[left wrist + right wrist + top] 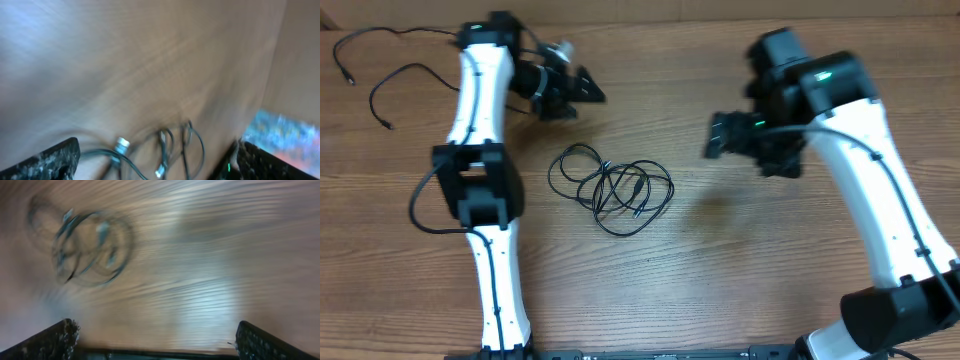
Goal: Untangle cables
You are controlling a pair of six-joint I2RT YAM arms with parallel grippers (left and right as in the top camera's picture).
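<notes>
My left gripper will lift the black cable, and the cable should arch out of the gripper before it droops, because the coil lies in smooth, rounded loops.
A tangled coil of thin black cables lies on the wooden table at the centre. Two separate black cables lie loose at the far left back. My left gripper is open and empty, above the table behind and left of the coil. Its wrist view shows the coil's loops and silver-tipped plugs between the wide-apart fingers. My right gripper is open and empty, right of the coil and above the table. Its blurred wrist view shows the coil at upper left, far from the fingers.
The wooden table carries both arm bases at the front edge. The left arm's own thicker black wire loops beside its lower link.
</notes>
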